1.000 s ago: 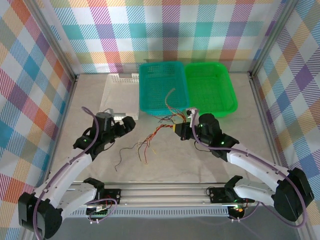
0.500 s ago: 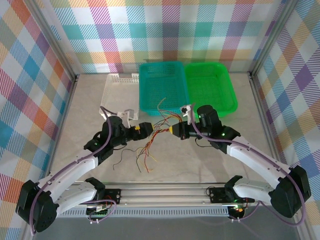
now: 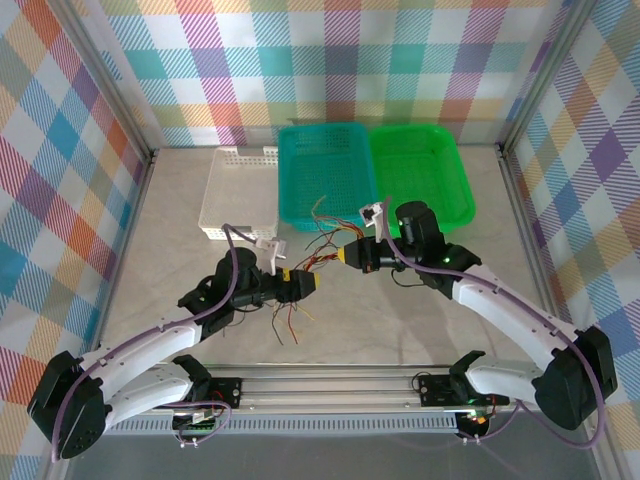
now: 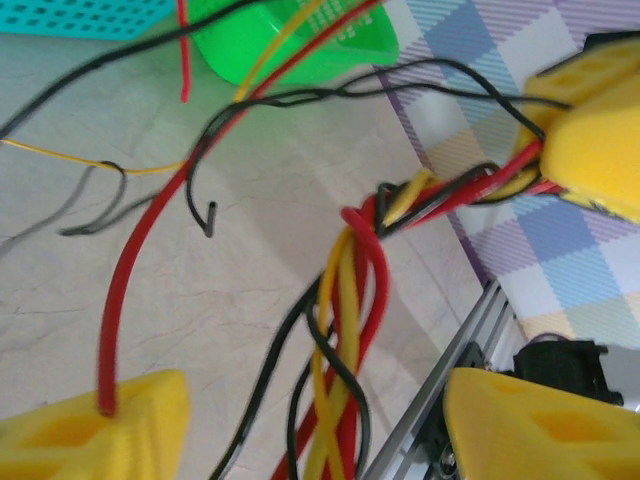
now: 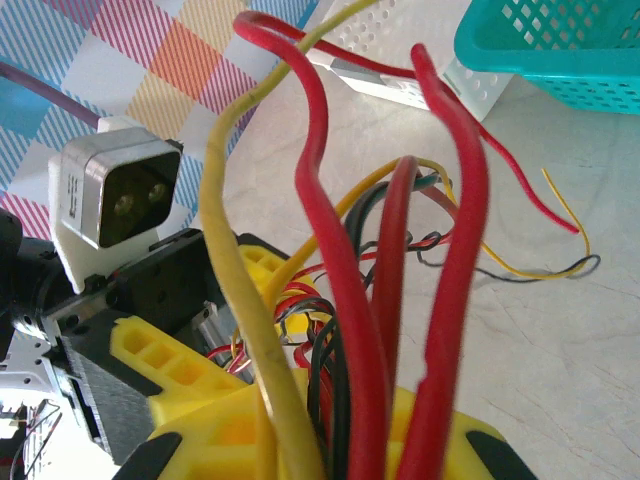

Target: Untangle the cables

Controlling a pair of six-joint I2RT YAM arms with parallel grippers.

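Observation:
I should hold the twisted cables (image 4: 342, 340) with my left gripper while my right gripper opens and grabs them closer in, because my right gripper is gripping the cables beyond their twist (image 4: 376, 220).
The cables (image 3: 322, 262) are a twisted bunch of thin red, yellow and black wires stretched between my two grippers, with loose ends trailing onto the table. My right gripper (image 3: 348, 256) is shut on one end of the bunch; in the right wrist view the cables (image 5: 340, 250) fan up out of its yellow fingers (image 5: 220, 430). My left gripper (image 3: 305, 283) faces it from the left. In the left wrist view its jaws (image 4: 315, 420) stand apart around the twisted cables (image 4: 350, 300), neither finger touching them. One red wire rests against the left finger (image 4: 100, 430).
A teal basket (image 3: 327, 175), a green basket (image 3: 420, 175) and a white perforated basket (image 3: 240, 190) stand at the back of the table. Checked walls enclose three sides. An aluminium rail (image 3: 320, 385) runs along the near edge.
My left arm swung right from the table's left side up to the cable bunch, and its jaws have narrowed. My right gripper drew slightly back and left, lifting the bunch.

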